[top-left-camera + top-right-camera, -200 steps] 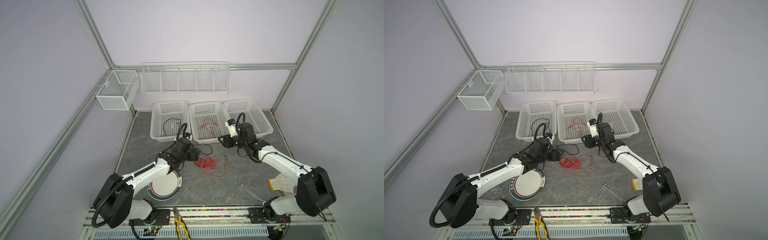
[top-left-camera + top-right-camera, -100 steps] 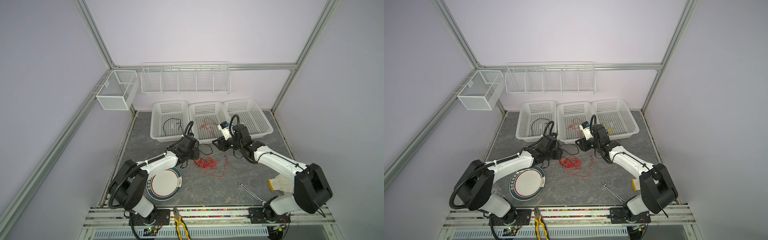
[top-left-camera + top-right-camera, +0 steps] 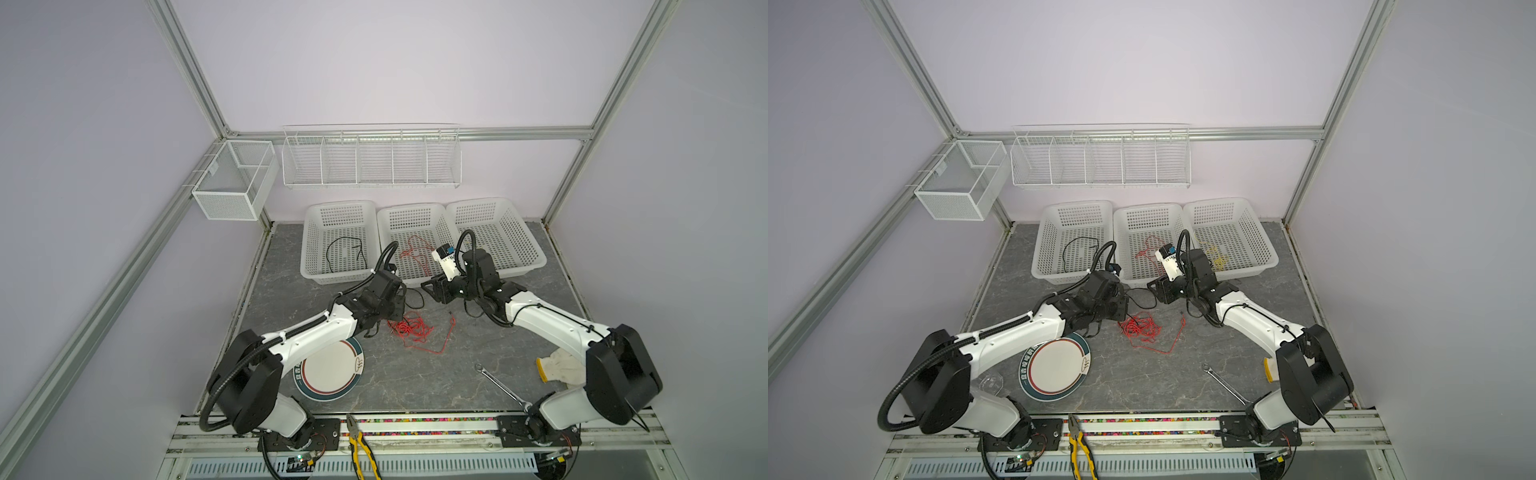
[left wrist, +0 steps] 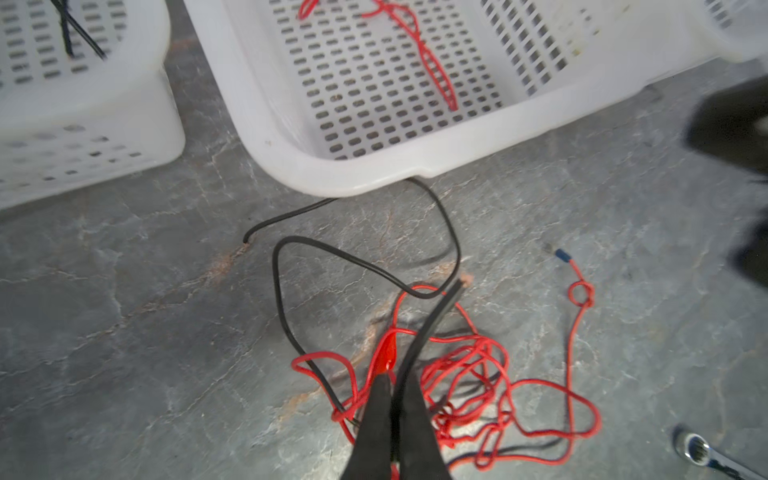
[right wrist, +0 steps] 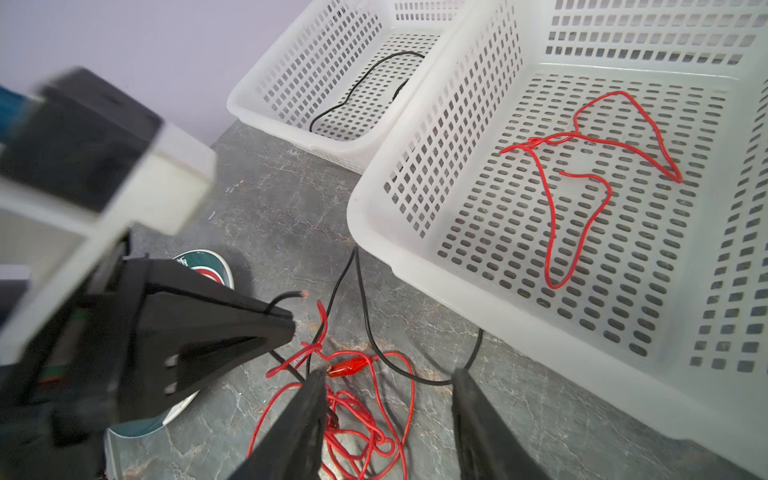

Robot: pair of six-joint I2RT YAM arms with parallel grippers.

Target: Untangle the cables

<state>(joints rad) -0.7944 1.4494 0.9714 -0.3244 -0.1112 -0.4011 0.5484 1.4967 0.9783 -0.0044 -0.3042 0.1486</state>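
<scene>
I can see the black cable loop through the red tangle [image 3: 412, 326], so I should take its tip [image 4: 464, 281] from my left gripper with my right gripper and pull the cable up and out.
A tangle of red cable [image 3: 409, 328] [image 3: 1140, 328] lies on the grey table in front of the baskets, with a black cable [image 4: 282, 291] looped through it. My left gripper [image 4: 395, 380] [image 3: 401, 307] is shut on the black cable near its end. The stripped tip [image 5: 299, 294] of that cable pokes out past the fingers. A red clip [image 5: 349, 365] lies just beyond them. My right gripper [image 5: 390, 374] [image 3: 1152, 289] hangs open over the tangle, holding nothing. A black cable [image 3: 345, 253], a red cable [image 3: 415, 253] and a yellow cable [image 3: 1219, 259] each lie in their own basket.
Three white baskets [image 3: 419, 280] stand in a row at the back. A plate [image 3: 330, 370] lies under the left arm. A wrench [image 3: 498, 384] and a glove [image 3: 557, 368] are at the front right, and pliers [image 3: 361, 449] lie on the front rail. Wire racks [image 3: 370, 158] hang on the wall.
My left gripper reached forward to the tangle and closed on the black cable. The right gripper shifted left toward the tangle, its jaws unchanged.
</scene>
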